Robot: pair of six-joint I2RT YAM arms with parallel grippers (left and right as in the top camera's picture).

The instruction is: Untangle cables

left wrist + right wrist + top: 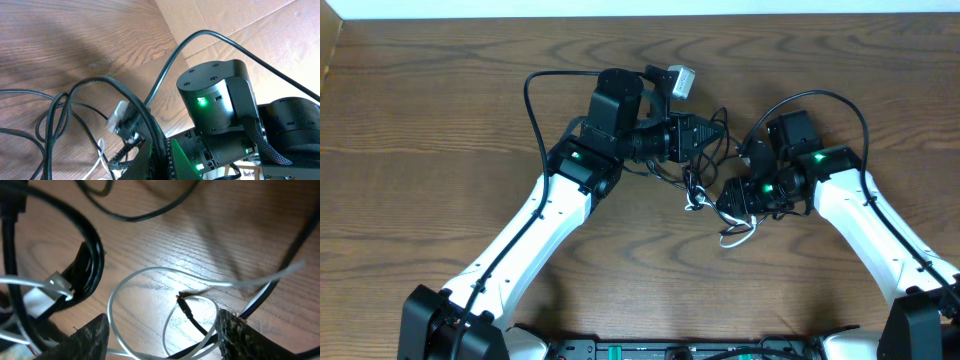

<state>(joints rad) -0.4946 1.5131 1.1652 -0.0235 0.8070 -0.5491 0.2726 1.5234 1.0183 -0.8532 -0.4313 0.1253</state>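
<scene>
The white plug (41,300) is caught in the black cable's loops (94,255), so my left gripper needs to bring the loops down before my right gripper reaches in next to the plug.
In the overhead view the cables lie tangled mid-table between my two grippers: the black cable (695,178) in loops, the white cable (736,236) curling out below it. My left gripper (712,135) is shut on a black cable (107,81), which arcs over the wood and runs down between the jaws (159,150). A strand of white cable (102,155) shows just left of them. My right gripper (162,340) is open just above the table, its fingers (90,340) either side of a white cable loop (150,271) and a black plug end (186,306), touching neither.
A bundled black cord with a metal-ended USB plug (55,285) lies left of the right gripper. The right arm's body (220,100) stands close in front of the left gripper, its thick wire (200,34) arching over. Cardboard (240,20) lies beyond the table's edge.
</scene>
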